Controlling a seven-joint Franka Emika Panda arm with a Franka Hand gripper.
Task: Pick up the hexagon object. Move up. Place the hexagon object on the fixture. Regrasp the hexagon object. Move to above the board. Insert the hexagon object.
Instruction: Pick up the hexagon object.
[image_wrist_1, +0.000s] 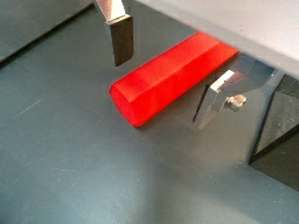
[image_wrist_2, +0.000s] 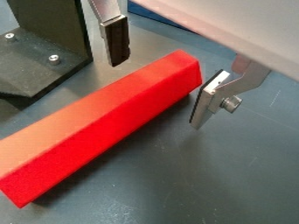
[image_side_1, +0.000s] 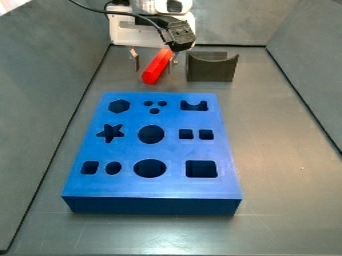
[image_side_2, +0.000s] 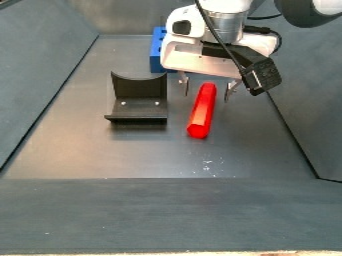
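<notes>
I expect the hexagon object (image_side_1: 158, 67) to stay cradled in the dip between the raised corners of the fixture's top (image_side_1: 211, 58), its end sticking out, when I set it down.
The hexagon object (image_side_1: 158, 66) is a bright red-orange rod lying flat on the grey floor, beside the fixture (image_side_1: 210, 66) and beyond the blue board (image_side_1: 156, 145). My gripper (image_side_1: 152, 52) is low over the rod's far end and open. In both wrist views the fingers (image_wrist_1: 121, 39) (image_wrist_2: 114, 39) stand on either side of the rod (image_wrist_1: 176, 77) (image_wrist_2: 105, 122), with a gap to it on each side. In a side view the gripper (image_side_2: 203, 86) hangs over the rod (image_side_2: 202, 110), next to the fixture (image_side_2: 138, 100). Nothing is held.
The fixture's dark base plate (image_wrist_2: 41, 48) lies close beside the rod. Grey tray walls (image_side_1: 94, 70) rise on all sides. The board (image_side_2: 158, 45) shows behind the gripper in a side view. Its cut-out holes include a star (image_side_1: 112, 130).
</notes>
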